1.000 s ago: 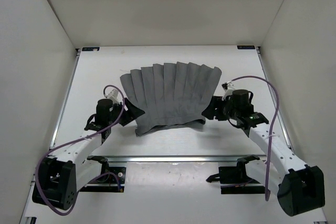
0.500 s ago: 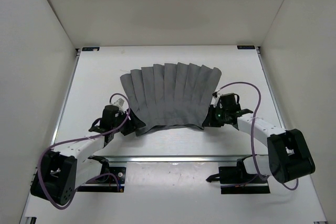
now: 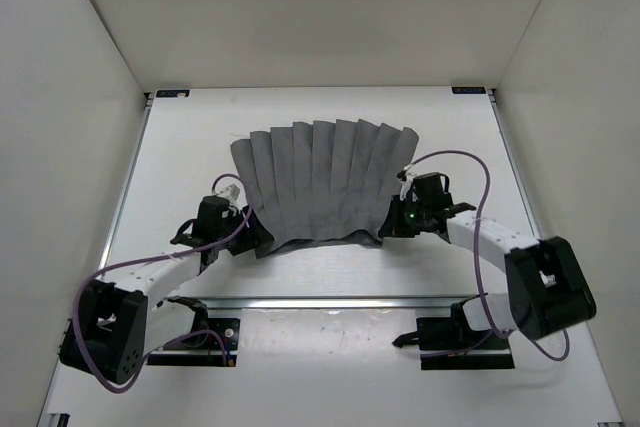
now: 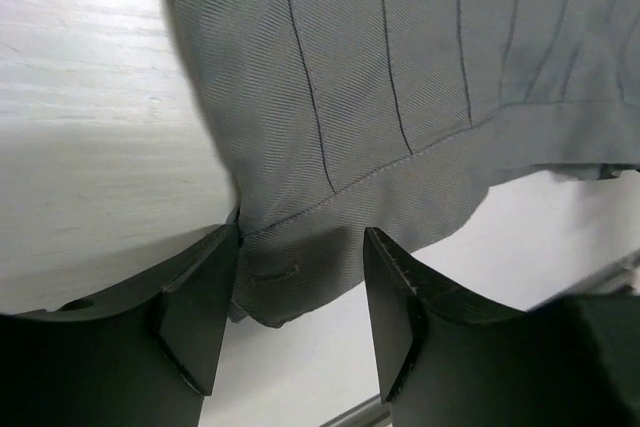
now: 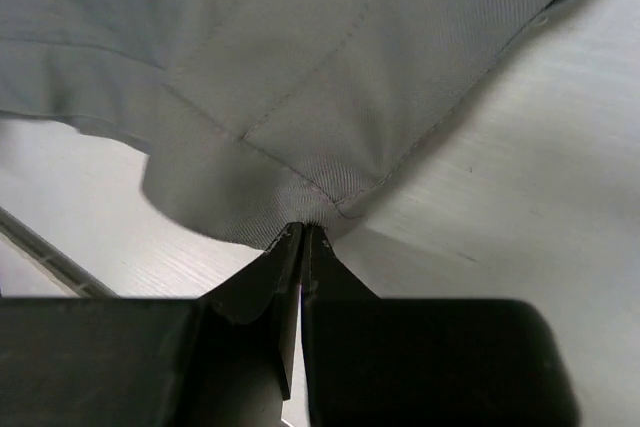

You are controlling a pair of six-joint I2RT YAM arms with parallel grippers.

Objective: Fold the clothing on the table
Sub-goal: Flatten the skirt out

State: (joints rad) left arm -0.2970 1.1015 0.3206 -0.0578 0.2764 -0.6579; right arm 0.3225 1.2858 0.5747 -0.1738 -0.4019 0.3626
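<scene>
The clothing's waistband (image 3: 325,238) curves up in the middle. My right gripper should pull the waistband's corner (image 5: 336,209) out straight, then let go and grip the corner again before it folds.
The clothing (image 3: 325,182), a dark grey pleated skirt, lies fanned out on the white table (image 3: 180,147), its narrow waistband toward the arms. My left gripper (image 3: 255,235) sits low at the waistband's left corner. In the left wrist view its gripper (image 4: 300,247) is open, with the corner of the clothing (image 4: 400,77) lying between the two fingers (image 4: 195,317). My right gripper (image 3: 388,225) is at the waistband's right corner. In the right wrist view it (image 5: 302,229) is shut, its tips pinching the puckered edge of the clothing (image 5: 300,67).
A thin metal rail (image 3: 330,300) runs along the table's near edge, just behind both grippers, and shows as the rail (image 4: 350,415) in the left wrist view. White walls (image 3: 60,97) enclose the left, right and back. Purple cables (image 3: 470,162) loop over both arms.
The right arm dropped down to the waistband's right corner and its jaws shut there. The left gripper slid forward around the left corner, its jaws narrowing a little.
</scene>
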